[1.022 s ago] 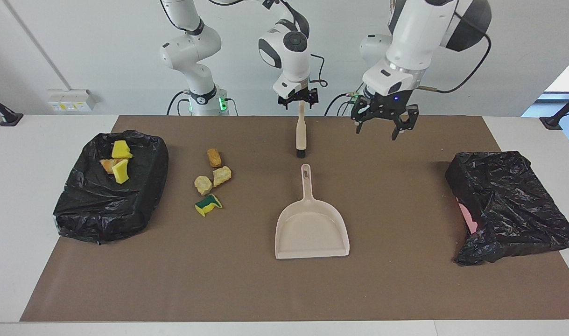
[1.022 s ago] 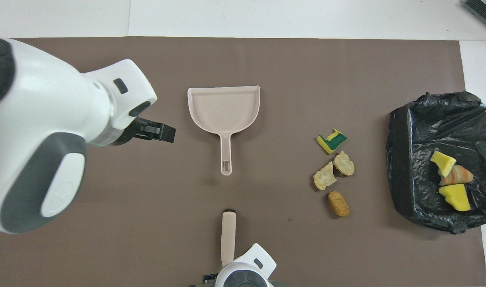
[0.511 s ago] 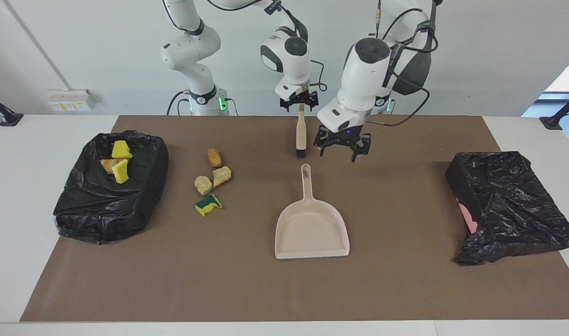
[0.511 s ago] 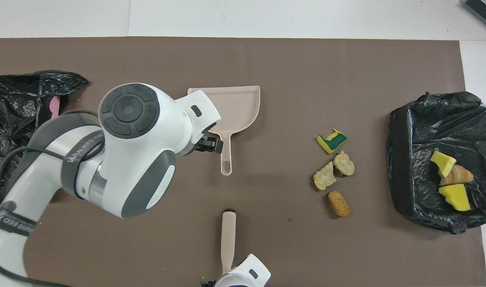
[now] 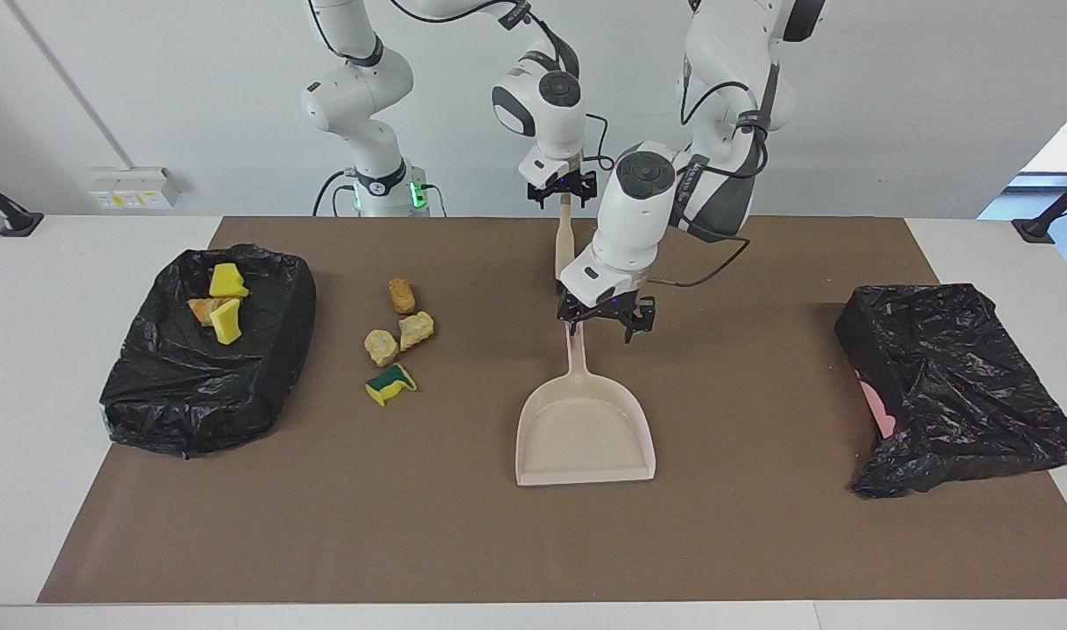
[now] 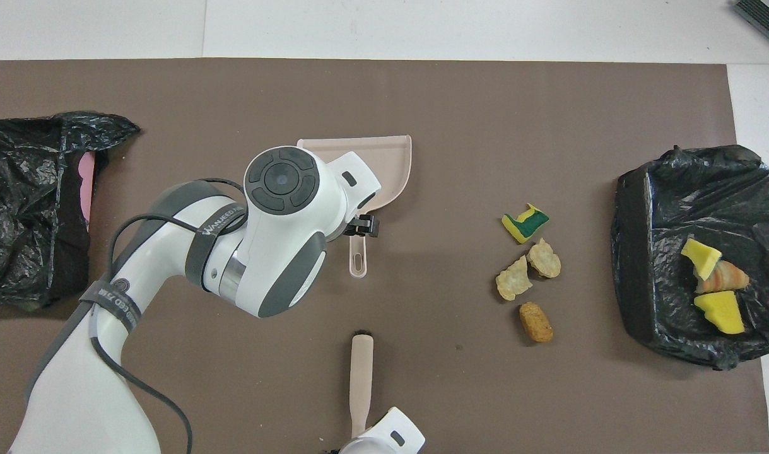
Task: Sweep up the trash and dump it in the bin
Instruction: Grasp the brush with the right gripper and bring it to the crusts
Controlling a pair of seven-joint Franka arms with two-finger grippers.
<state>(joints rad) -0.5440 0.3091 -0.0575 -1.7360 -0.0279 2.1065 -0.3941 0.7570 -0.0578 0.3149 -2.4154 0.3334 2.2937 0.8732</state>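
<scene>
The dustpan's wide edge (image 5: 585,482) points past the loose trash, so next my left gripper takes the dustpan's handle (image 5: 577,355) and turns the dustpan's wide edge toward the trash before sweeping.
Loose trash lies on the brown mat: an orange-brown lump (image 5: 402,296) (image 6: 535,322), two tan lumps (image 5: 417,330) (image 5: 381,346) and a yellow-and-green sponge (image 5: 390,383) (image 6: 525,223). More trash (image 5: 222,306) (image 6: 715,280) sits inside the black-lined bin (image 5: 262,367) (image 6: 643,252) at the right arm's end. The beige dustpan (image 5: 586,437) (image 6: 390,164) lies mid-mat, handle toward the robots. My left gripper (image 5: 601,325) (image 6: 359,226) is low over that handle's end, open. The beige brush (image 5: 565,245) (image 6: 361,372) lies nearer the robots, and my right gripper (image 5: 561,187) is at its handle's end.
A second black bag (image 5: 953,385) (image 6: 31,208) lies slumped at the left arm's end, a bit of pink showing under it. The brown mat (image 5: 323,525) covers most of the white table.
The left arm swung in from the left arm's end and came down onto the dustpan handle. The right gripper stayed at the brush handle. Dustpan, brush and trash have not moved.
</scene>
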